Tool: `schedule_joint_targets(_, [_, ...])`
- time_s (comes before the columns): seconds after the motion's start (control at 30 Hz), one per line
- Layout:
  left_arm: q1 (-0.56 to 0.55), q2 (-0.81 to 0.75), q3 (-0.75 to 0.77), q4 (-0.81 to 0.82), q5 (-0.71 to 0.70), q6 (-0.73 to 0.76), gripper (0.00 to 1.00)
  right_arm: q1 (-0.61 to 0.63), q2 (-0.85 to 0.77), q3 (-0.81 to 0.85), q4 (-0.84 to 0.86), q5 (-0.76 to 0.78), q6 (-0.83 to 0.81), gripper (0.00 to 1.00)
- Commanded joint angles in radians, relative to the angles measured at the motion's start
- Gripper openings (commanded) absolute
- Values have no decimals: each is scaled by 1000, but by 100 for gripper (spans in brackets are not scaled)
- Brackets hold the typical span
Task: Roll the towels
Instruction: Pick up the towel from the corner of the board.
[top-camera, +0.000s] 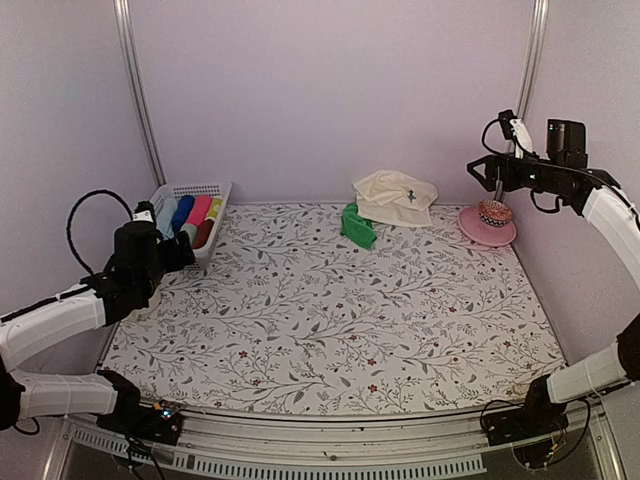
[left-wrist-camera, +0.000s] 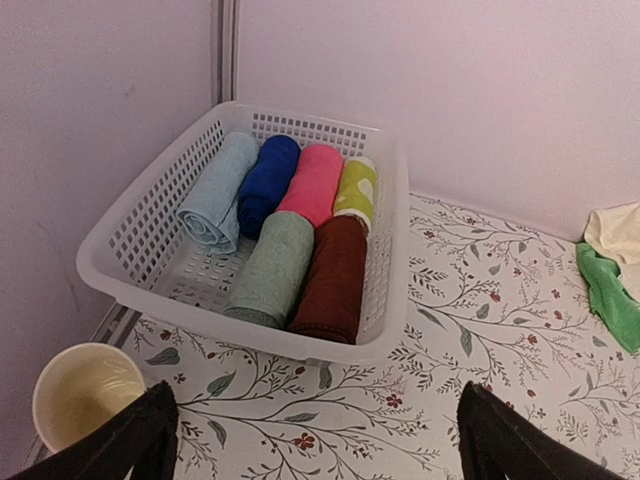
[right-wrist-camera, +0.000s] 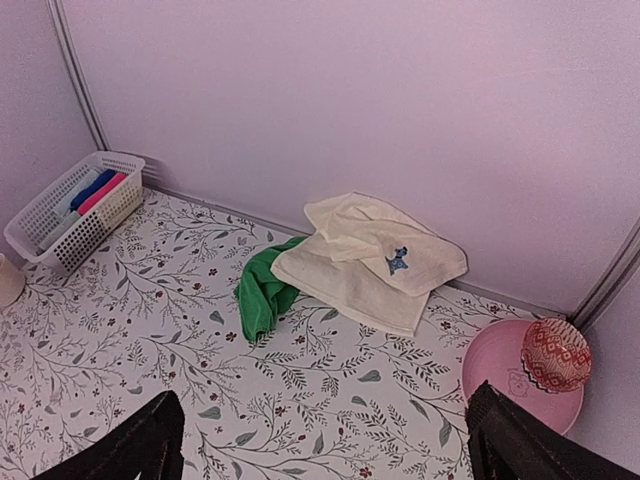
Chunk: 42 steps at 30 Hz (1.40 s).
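I can see that the green towel's near end (top-camera: 361, 237) is clear of the cream-white towel, so I go on moving my right gripper toward that end until its open fingers are on both sides of it.
Two towels lie crumpled at the back of the flowered table. The cream-white towel (top-camera: 396, 196) (right-wrist-camera: 375, 255), with a small blue mark, lies partly over the bright green towel (top-camera: 357, 226) (right-wrist-camera: 262, 293); both show at the right edge of the left wrist view, the green one (left-wrist-camera: 610, 295) below the cream one (left-wrist-camera: 618, 232). My left gripper (top-camera: 180, 252) (left-wrist-camera: 315, 415) hovers open just in front of the basket, far left of the towels. My right gripper (top-camera: 488, 172) (right-wrist-camera: 325, 425) hangs open, high at the right, above and to the right of the towels. Neither holds anything.
A white plastic basket (top-camera: 190, 187) (left-wrist-camera: 250, 338) at the back left holds several rolled cloths in blue, pink, yellow, grey-green and dark red. A cream cup (left-wrist-camera: 85, 395) stands by the left edge. A pink dish (top-camera: 487, 230) (right-wrist-camera: 500, 380) with a patterned bowl (right-wrist-camera: 556, 355) sits back right. Walls close in on three sides.
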<state>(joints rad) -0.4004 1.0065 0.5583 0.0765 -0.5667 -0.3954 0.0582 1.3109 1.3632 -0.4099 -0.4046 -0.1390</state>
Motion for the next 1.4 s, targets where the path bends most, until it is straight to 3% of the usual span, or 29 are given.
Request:
schedule_joint_targets(0.0, [-16,-13,-13,29,-11,-33,97,-4,-4,-28,28,-46,5,99])
schedule_joint_targets(0.2, [-25,-45,-29,33,-2,-44,97,-3,-13,-71,101,-40,36,99])
schedule_joint_targets(0.47, [-34,-42,-43,60,21,-31,97,3,62,-40,120,-183,56,99])
schedule_joint_targets(0.63, [-46,-22,-82,140,54,-13,97,78,149,4,120,-127,27,99])
schedule_joint_targets(0.87, [-60,80,-66,186,105,6,97,214,377,134,104,95,-26,100])
schedule_joint_targets(1.37, [-82,140,-72,235,101,22,97,354,888,456,36,244,13,81])
